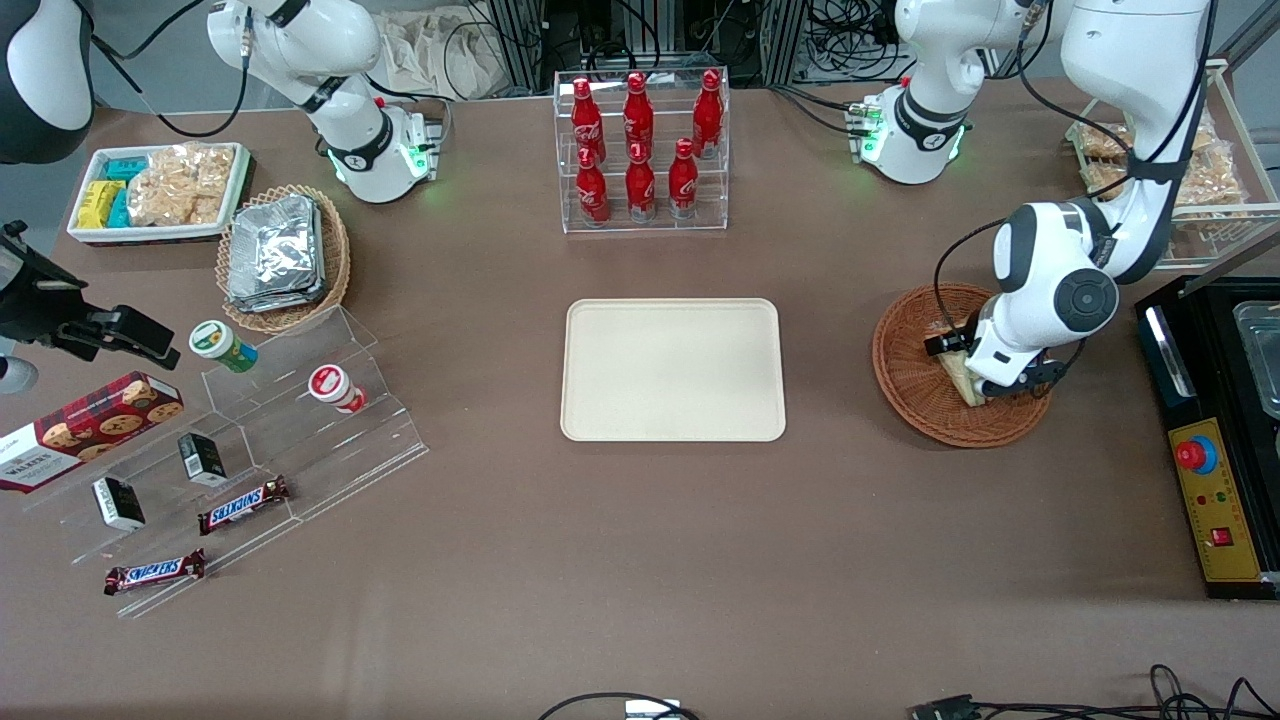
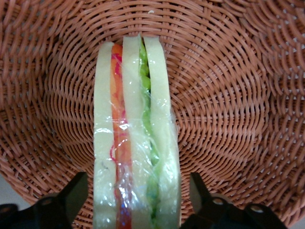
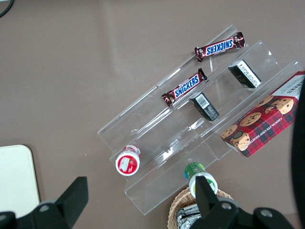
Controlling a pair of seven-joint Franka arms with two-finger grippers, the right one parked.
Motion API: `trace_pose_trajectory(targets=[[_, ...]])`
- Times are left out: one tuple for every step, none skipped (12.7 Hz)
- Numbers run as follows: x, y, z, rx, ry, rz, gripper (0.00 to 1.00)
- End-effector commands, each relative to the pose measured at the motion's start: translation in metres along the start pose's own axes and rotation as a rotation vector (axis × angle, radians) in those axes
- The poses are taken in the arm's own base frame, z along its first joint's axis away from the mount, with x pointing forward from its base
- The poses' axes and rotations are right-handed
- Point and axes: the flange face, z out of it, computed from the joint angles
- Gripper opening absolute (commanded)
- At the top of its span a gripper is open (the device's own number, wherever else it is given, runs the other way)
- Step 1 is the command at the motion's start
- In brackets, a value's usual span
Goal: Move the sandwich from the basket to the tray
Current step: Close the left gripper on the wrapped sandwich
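The layers of the sandwich (image 2: pixel 136 138) should squeeze narrow between the fingers when I lift it, but they should stay together because clear film (image 2: pixel 136 129) is wrapped around the bread and filling.
The sandwich (image 2: pixel 136 138) stands on edge in the reddish-brown wicker basket (image 2: pixel 228 95), wrapped in clear film, with orange and green filling between pale bread slices. My left gripper (image 2: pixel 137 195) is open and low in the basket, one finger (image 2: pixel 71 198) on each side of the sandwich with a small gap at each. In the front view the gripper (image 1: pixel 985 385) hangs over the basket (image 1: pixel 905 385) and the sandwich (image 1: pixel 960 375) shows as a pale wedge under it. The cream tray (image 1: pixel 672 370) lies bare at the table's middle, beside the basket.
A clear rack of red bottles (image 1: pixel 640 150) stands farther from the camera than the tray. A black control box with a red button (image 1: pixel 1215 490) and a wire rack of snack packs (image 1: pixel 1200 170) lie toward the working arm's end. A tan basket of foil packets (image 1: pixel 283 255) and acrylic steps (image 1: pixel 300 430) sit toward the parked arm's end.
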Motion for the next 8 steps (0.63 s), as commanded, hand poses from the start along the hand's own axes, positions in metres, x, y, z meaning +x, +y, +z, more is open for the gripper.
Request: trace_pose_trajectory(targets=[[0.003,0.001,-0.002,0.003,0.016,-0.010,0.13],[0.003,0.000,-0.003,0.003,0.016,-0.010,0.04],[0.003,0.000,-0.004,0.003,0.017,-0.013,0.03],[0.003,0.001,-0.006,0.003,0.019,-0.020,0.02],[0.002,0.002,-0.010,0.003,0.022,-0.022,0.02],[-0.001,0.003,-0.022,0.001,0.033,-0.035,0.02],[-0.006,0.006,-0.037,0.004,0.030,-0.046,0.02],[-0.013,0.013,-0.061,0.010,0.032,-0.034,0.02]])
